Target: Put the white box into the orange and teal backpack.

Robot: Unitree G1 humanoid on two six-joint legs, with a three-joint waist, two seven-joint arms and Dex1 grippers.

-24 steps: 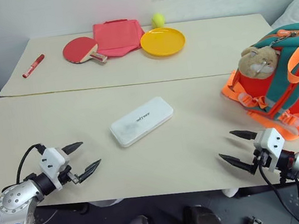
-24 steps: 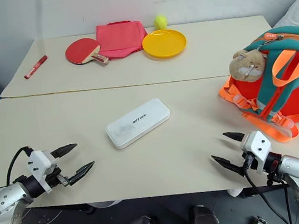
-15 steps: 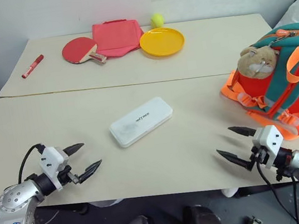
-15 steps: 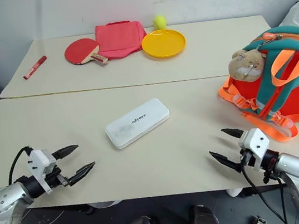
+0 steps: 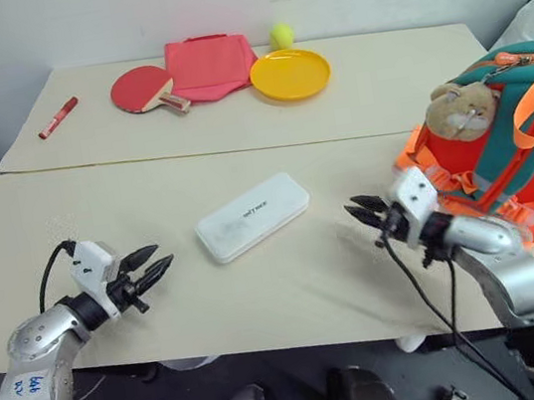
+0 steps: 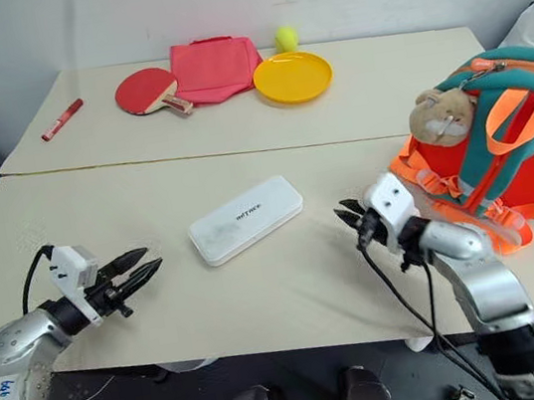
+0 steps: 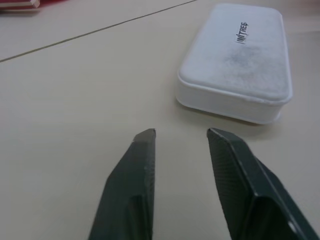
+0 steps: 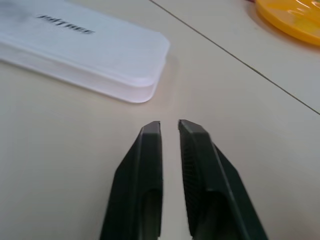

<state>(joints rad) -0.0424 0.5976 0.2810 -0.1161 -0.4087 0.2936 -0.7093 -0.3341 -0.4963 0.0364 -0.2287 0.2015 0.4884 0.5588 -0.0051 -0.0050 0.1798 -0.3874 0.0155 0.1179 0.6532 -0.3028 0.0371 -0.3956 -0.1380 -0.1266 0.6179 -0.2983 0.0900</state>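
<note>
The white box (image 5: 254, 217) is lying flat and at an angle, set back from the table's front edge. My right gripper and my left gripper should first pull the box's ends (image 5: 302, 195) toward that edge.
The white box (image 5: 252, 216) lies flat near the middle of the front table, dark lettering up. The orange and teal backpack (image 5: 528, 161) stands at the table's right edge with a tan plush charm (image 5: 463, 110) on its front. My left gripper (image 5: 162, 256) hovers low to the left of the box, its fingers a narrow gap apart and empty; the left wrist view has the box (image 7: 240, 55) just beyond the fingertips (image 7: 146, 136). My right gripper (image 5: 353, 209) sits between box and backpack, nearly shut and empty, pointing at the box's right end (image 8: 85, 40).
On the far table lie a red marker (image 5: 59, 117), a red paddle (image 5: 141, 86), a pink flat pouch (image 5: 211, 65), a yellow plate (image 5: 290, 73) and a yellow-green ball (image 5: 281, 34). A seam (image 5: 190, 154) divides the two tables.
Both grippers have moved in toward the white box from the table's front edge. The right gripper has gone from open to nearly shut; the left one's fingers have narrowed.
</note>
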